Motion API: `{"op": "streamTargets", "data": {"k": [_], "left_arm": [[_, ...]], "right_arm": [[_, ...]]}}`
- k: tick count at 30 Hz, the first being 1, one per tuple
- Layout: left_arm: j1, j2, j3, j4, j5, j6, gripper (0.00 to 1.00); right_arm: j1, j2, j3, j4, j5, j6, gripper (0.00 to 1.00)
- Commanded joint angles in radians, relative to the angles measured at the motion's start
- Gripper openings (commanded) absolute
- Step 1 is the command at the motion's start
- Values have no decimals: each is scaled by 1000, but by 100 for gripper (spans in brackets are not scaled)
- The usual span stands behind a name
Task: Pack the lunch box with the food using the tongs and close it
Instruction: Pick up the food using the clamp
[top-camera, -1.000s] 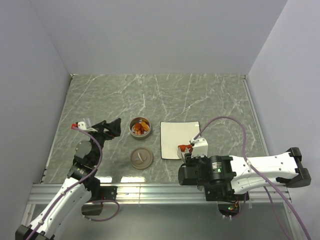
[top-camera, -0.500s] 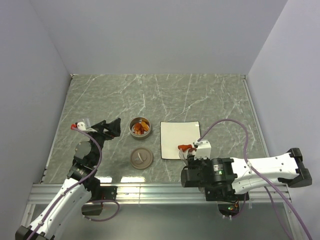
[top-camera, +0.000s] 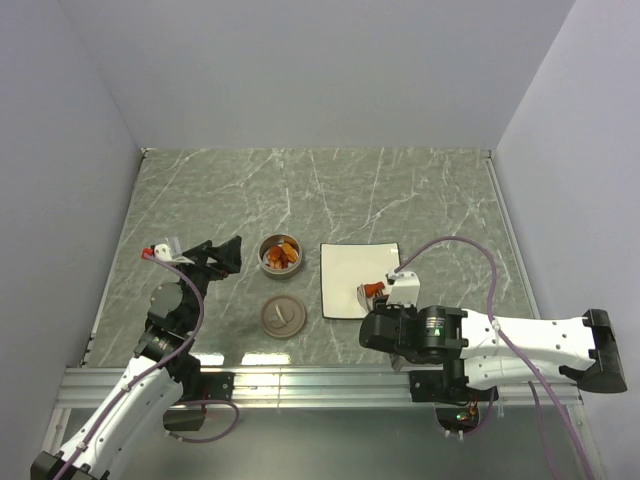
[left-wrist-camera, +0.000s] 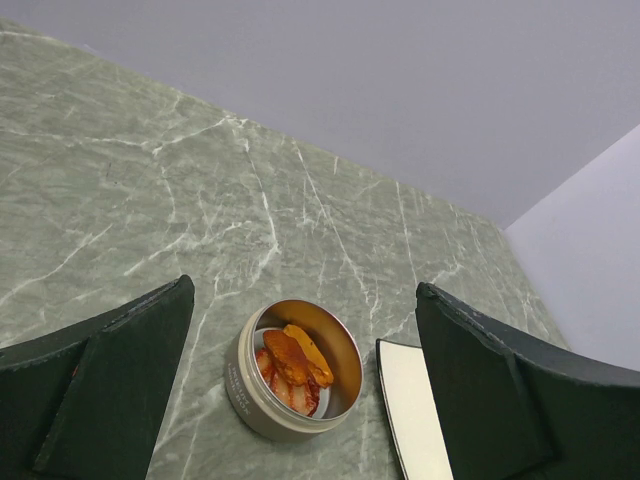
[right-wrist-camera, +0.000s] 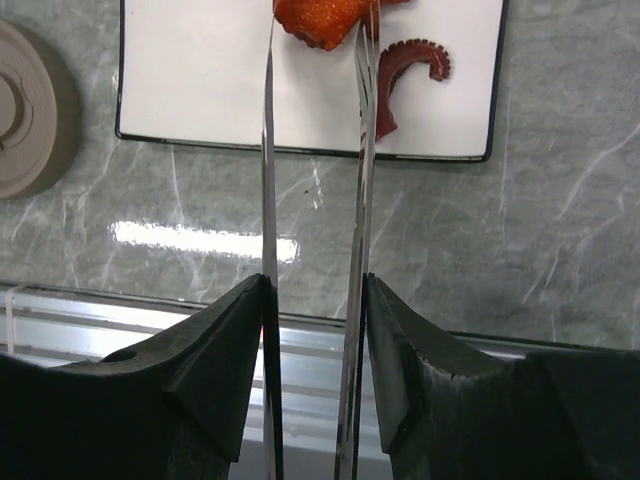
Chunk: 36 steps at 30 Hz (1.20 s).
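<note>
The curved dark red piece (right-wrist-camera: 398, 75) is outside the tongs' arms, so my right gripper should continue and close the tongs on the orange-red food piece (top-camera: 374, 289) inside.
The lunch box (top-camera: 281, 255) (left-wrist-camera: 293, 370) is a round silver tin standing open on the table, with several orange and red food pieces (left-wrist-camera: 295, 358) inside. Its lid (top-camera: 282, 316) (right-wrist-camera: 30, 110) lies just in front of it. My left gripper (top-camera: 225, 255) (left-wrist-camera: 305, 288) hangs open and empty to the left of the tin. My right gripper (top-camera: 385, 308) (right-wrist-camera: 315, 285) is open, with the tongs (right-wrist-camera: 268, 200) between its fingers. Their two thin arms flank an orange-red food piece (right-wrist-camera: 322, 20) (top-camera: 372, 291) over the white plate (top-camera: 345, 270) (right-wrist-camera: 200, 80). A curved dark red piece (right-wrist-camera: 405, 65) lies beside it.
The metal rail (top-camera: 300, 385) runs along the table's near edge under both arms. Grey walls close in the table on the left, back and right.
The right arm's forearm has swung lower and to the right while the tongs stay over the plate's near right corner, their arms slightly wider apart. The left arm has not moved.
</note>
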Motion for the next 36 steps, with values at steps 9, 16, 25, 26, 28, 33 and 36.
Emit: {"op": "streamTargets", "data": {"k": [9,16,25,26,28,33,36], "left_arm": [[-3,-2,-1,15,20,-15,100],[-3,-4,-2,16,22,-15,99],[-3,-2,-2,16,20,-15,100],[-3,-2,-2,16,20,-15,100],[-3,-1,-2,16,22,-15,99],[-3,-2,-2,16,20,-15,99],[-3,-5,-2,15,20,-15,99]], "right_arm": [[-105,80,13,166,-11,-191,52],[-168,83,1,220,-37,-247,52],[-181,131,17,255,-51,-281,54],[-185,144,17,260,-54,-285,54],[-190,154,20,257,-52,-285,54],[-198,163,14,227,-43,-264,51],[-198,152,6,214,-42,-253,46]]}}
